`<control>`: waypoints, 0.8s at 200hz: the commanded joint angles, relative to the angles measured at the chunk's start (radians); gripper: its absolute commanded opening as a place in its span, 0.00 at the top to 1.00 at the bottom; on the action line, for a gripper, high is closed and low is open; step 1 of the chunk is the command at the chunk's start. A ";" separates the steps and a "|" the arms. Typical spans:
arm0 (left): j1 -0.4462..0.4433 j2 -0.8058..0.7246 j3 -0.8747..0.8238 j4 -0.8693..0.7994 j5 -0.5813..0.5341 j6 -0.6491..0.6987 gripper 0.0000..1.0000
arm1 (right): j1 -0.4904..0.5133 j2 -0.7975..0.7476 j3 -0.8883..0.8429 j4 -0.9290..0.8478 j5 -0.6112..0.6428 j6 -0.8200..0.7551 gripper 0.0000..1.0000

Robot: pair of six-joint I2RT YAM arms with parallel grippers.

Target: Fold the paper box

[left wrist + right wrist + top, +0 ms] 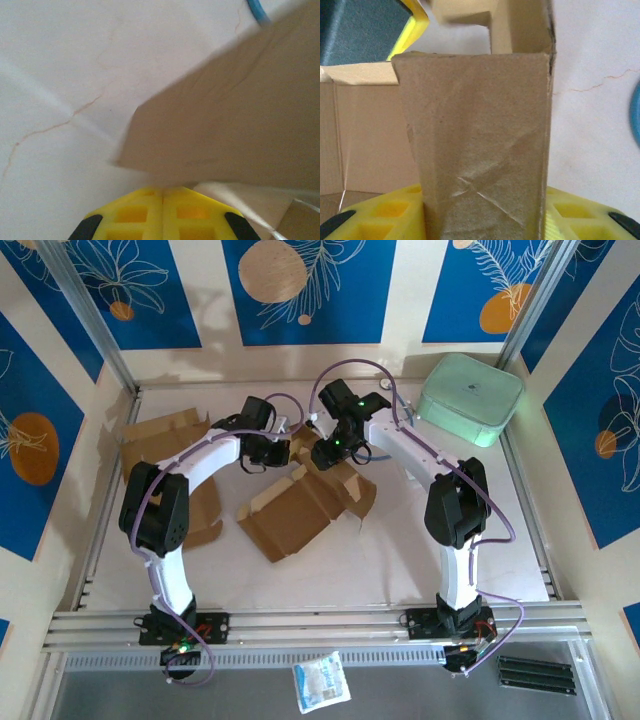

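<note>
My left gripper's fingers are closed with the box flap's edge (162,182) only at their ends, so I should open them and straddle the flap to grip it.
The paper box (300,510) is a brown cardboard blank lying partly opened out in the middle of the table. My right gripper (328,452) sits at its far edge, closing on an upright flap (475,130) that stands between the yellow fingers (570,215). My left gripper (285,452) is just left of it, its yellow fingers (135,215) pressed together. A flap of the box (235,115) lies right at their tips; I cannot tell whether it is pinched. In the right wrist view the left gripper's dark finger (365,30) shows beyond the box wall.
A mint green lidded container (470,398) stands at the back right. More brown cardboard (160,440) lies at the left, partly under the left arm. Metal frame rails (300,625) border the white table (400,560).
</note>
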 commanded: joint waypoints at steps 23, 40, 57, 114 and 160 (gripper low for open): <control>-0.023 0.018 0.058 -0.049 0.025 -0.224 1.00 | -0.001 -0.019 -0.013 0.008 0.023 0.023 0.54; -0.038 0.003 0.039 -0.041 0.018 -0.254 1.00 | -0.001 -0.024 -0.027 0.020 0.051 0.032 0.54; -0.055 -0.015 0.021 -0.024 0.012 -0.243 1.00 | -0.001 -0.024 -0.035 0.027 0.072 0.029 0.54; -0.053 -0.180 -0.051 -0.012 -0.236 0.046 0.61 | -0.001 -0.038 -0.042 0.015 0.091 0.003 0.54; -0.029 -0.038 0.175 -0.219 -0.067 0.260 0.38 | 0.001 -0.039 -0.042 0.015 0.078 0.003 0.54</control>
